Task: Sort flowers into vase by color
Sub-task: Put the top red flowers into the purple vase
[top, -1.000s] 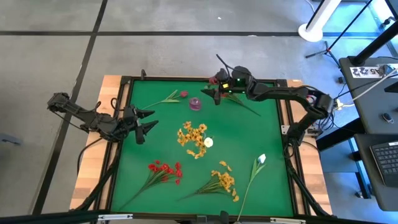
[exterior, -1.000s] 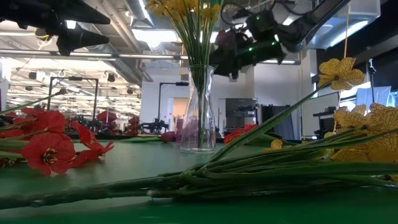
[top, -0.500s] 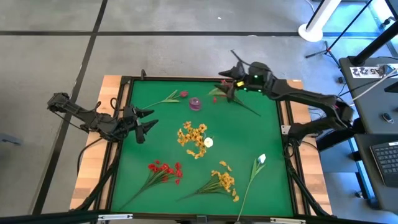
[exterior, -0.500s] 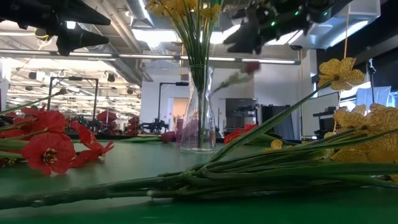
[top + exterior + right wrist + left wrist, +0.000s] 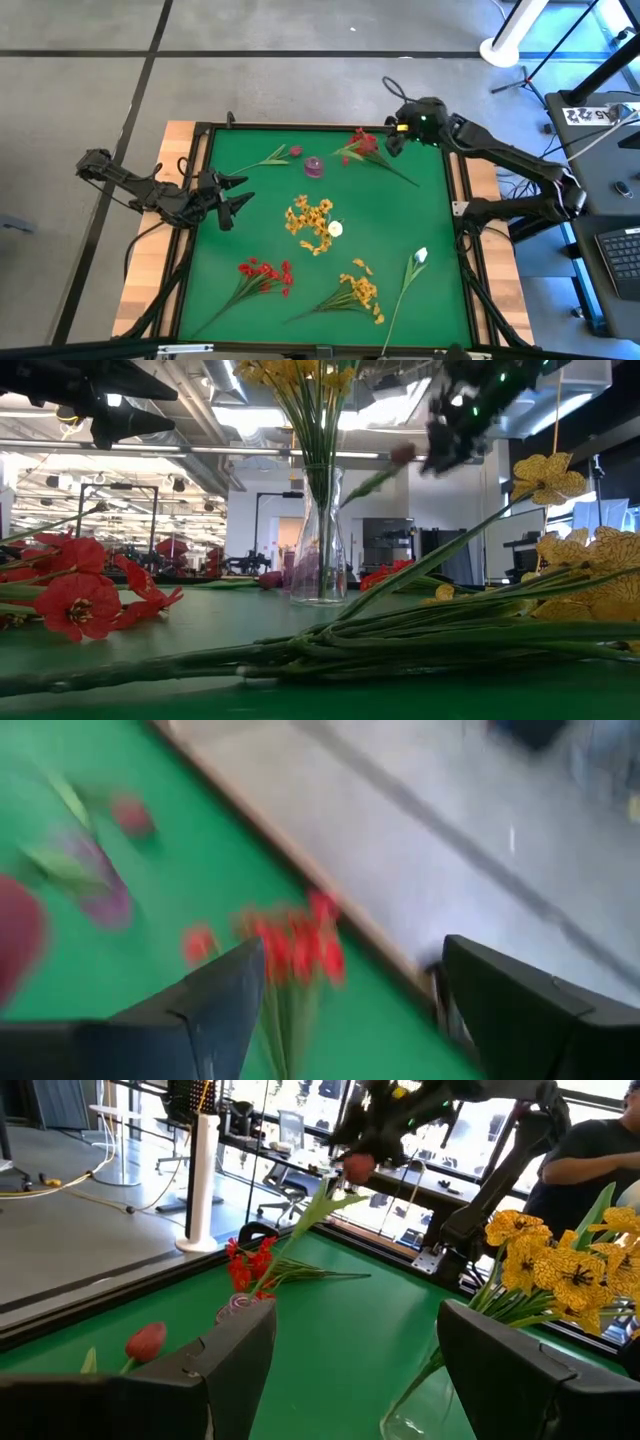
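I should keep going down until the fingers can close around the green stalks [image 5: 388,165], because the far red cluster's stems [image 5: 292,1028] point into the gap between my right gripper's open fingers.
My right gripper [image 5: 392,138] hangs high over the far right of the table; its fingers stand wide apart in the right wrist view [image 5: 350,948]. A maroon bud [image 5: 402,453] on a green stem stands beside it, with the stem slanting down into a small purple glass. A glass vase [image 5: 318,555] of yellow flowers stands mid-table. Another maroon bud [image 5: 294,151], a red cluster [image 5: 265,274], a yellow cluster [image 5: 358,290] and a white tulip [image 5: 421,255] lie flat on the table. My left gripper [image 5: 236,196] waits open over the left side. My right gripper is next to the maroon bud [image 5: 357,1168], which is up in the air with its stem slanting down into the purple glass. Despite the motion blur, I can tell that no finger touches the flower.
A small purple glass [image 5: 314,167] stands on the far side of the yellow-flower vase. A white bud [image 5: 335,229] shows beside the yellow blooms. Wooden table edges [image 5: 185,135] frame the green mat. A person [image 5: 600,1150] is beyond the table's right side.
My right gripper has swung across toward the table's right edge and turned to the red cluster at the far side, which is now uncovered. The maroon bud has stayed behind, its stem slanting down to the left into the purple glass.
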You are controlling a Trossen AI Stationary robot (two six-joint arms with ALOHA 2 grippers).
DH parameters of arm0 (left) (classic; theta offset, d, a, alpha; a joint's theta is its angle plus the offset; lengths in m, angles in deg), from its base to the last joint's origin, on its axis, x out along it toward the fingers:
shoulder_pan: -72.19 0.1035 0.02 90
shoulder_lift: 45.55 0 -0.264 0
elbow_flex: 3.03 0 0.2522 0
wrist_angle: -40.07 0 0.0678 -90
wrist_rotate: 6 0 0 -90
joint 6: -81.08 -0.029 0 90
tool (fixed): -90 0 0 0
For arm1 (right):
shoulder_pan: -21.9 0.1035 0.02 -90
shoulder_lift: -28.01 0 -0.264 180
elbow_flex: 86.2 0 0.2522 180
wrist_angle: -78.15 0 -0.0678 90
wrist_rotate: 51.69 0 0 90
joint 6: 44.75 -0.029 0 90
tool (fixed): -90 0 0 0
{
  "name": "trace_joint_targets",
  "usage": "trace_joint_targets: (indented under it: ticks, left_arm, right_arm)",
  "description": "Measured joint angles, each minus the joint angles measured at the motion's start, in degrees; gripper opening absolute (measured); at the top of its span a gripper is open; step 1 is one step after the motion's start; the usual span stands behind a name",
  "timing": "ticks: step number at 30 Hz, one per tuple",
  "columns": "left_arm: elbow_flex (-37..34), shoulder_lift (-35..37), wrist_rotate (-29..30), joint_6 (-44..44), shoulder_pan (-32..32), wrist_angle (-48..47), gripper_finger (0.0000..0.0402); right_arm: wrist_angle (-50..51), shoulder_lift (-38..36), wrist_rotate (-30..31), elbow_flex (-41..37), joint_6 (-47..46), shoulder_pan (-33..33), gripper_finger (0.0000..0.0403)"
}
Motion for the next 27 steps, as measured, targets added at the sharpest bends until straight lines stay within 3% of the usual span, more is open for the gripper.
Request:
trace_joint_targets:
  ticks: [5,13,19,27]
  left_arm:
    - [0.0,0.0,0.0,0.0,0.0,0.0,0.0272]
    - [0.0,0.0,0.0,0.0,0.0,0.0,0.0272]
    - [0.0,0.0,0.0,0.0,0.0,0.0,0.0272]
    - [0.0,0.0,0.0,0.0,0.0,0.0,0.0272]
  right_arm:
    - [4.9,6.0,-2.9,-0.6,-1.0,-4.9,0.0305]
    - [-0.5,19.1,-8.7,-2.5,0.4,-9.0,0.0305]
    - [-1.5,27.1,-13.4,-2.5,1.5,-8.3,0.0305]
    - [-2.1,33.2,-13.3,-2.5,2.4,-6.4,0.0297]
